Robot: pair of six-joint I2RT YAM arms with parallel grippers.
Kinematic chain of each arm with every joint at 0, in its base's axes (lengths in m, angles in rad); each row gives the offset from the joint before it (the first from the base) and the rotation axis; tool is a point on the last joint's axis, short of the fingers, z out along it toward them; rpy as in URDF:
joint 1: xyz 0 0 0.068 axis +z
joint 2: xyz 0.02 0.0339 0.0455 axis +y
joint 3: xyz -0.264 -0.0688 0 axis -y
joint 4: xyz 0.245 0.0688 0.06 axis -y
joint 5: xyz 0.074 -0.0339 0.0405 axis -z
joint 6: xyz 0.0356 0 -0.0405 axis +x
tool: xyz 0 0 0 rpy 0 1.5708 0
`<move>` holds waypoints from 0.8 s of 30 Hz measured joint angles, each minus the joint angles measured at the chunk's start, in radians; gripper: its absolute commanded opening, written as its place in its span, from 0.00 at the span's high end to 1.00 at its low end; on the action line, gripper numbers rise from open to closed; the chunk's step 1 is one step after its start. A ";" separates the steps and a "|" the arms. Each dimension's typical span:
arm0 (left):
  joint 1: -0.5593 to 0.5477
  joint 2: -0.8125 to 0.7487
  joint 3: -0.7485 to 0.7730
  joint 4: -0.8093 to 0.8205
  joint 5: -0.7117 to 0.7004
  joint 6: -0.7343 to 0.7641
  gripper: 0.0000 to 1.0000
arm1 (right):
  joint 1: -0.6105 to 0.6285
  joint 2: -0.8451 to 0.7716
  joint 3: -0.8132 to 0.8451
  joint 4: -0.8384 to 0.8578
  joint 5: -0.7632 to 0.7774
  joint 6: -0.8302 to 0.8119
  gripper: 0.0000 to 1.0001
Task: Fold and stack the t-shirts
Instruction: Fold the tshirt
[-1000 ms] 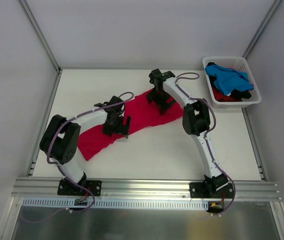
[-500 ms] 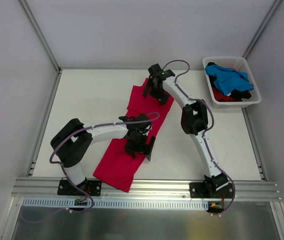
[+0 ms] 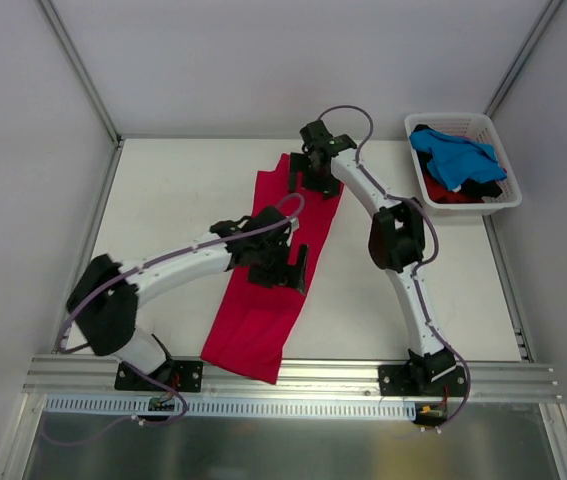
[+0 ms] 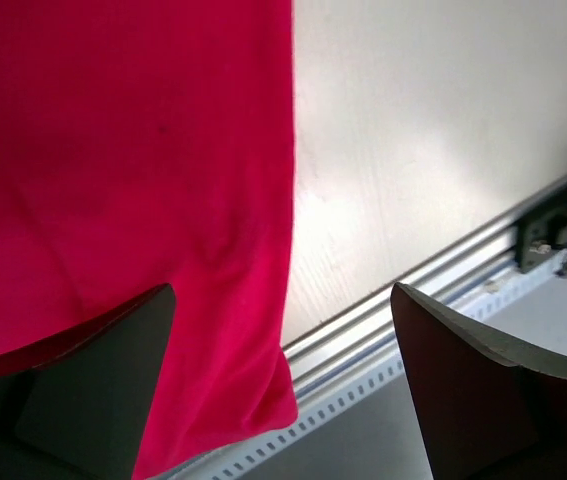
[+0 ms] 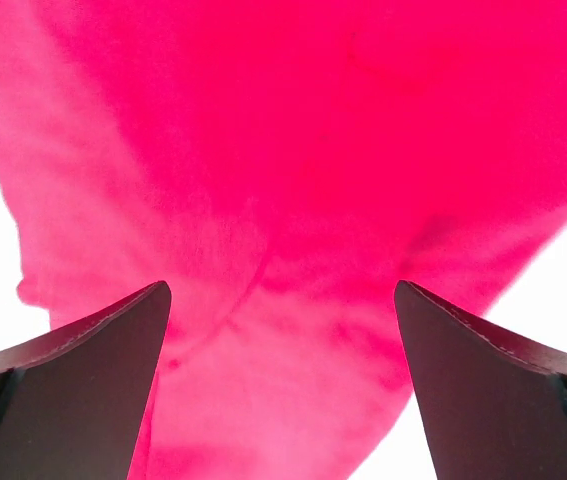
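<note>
The crimson-red t-shirt lies at a slant, its near corner over the rail [image 3: 267, 373]. My left gripper and right gripper should straighten the t-shirt before they take its near hem [image 3: 237, 366].
A bright crimson-red t-shirt [image 3: 256, 322] lies as a long strip on the white table, from the far middle down to the near edge. Its near corner laps over the aluminium rail. My left gripper [image 3: 285, 267] hovers over the strip's middle, at its right edge. In the left wrist view it [image 4: 283, 292] is open, with the red cloth [image 4: 113, 150] below it. My right gripper [image 3: 312, 178] is over the strip's far end. In the right wrist view it [image 5: 281, 290] is open above the red cloth [image 5: 293, 150]. A bright blue t-shirt [image 3: 453, 157] lies in the basket.
A white slatted basket [image 3: 498, 135] stands at the far right, holding the blue shirt over dark and red cloth [image 3: 451, 195]. The aluminium rail [image 3: 363, 372] runs along the table's near edge and also shows in the left wrist view [image 4: 443, 270]. Frame posts rise at the back corners.
The red shirt swung from lying slantwise across the table to running lengthwise toward the near edge. My left gripper moved right and nearer with it. My right gripper shifted slightly at the far end.
</note>
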 measured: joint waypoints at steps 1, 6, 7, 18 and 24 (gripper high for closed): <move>0.006 -0.054 -0.010 0.000 -0.009 -0.002 0.09 | -0.003 -0.022 -0.005 -0.007 0.001 -0.011 0.01; 0.017 -0.269 -0.064 0.003 -0.056 -0.014 0.09 | -0.001 -0.201 -0.080 -0.007 0.031 -0.029 0.01; 0.017 -0.281 -0.092 0.009 -0.067 -0.021 0.10 | 0.005 -0.232 -0.097 -0.006 0.040 -0.029 0.01; 0.017 -0.211 -0.304 -0.050 -0.136 -0.066 0.12 | 0.071 -0.174 -0.205 -0.004 0.097 -0.011 0.01; 0.008 -0.130 -0.304 -0.032 -0.129 -0.080 0.12 | 0.071 -0.077 -0.205 0.002 0.084 0.011 0.01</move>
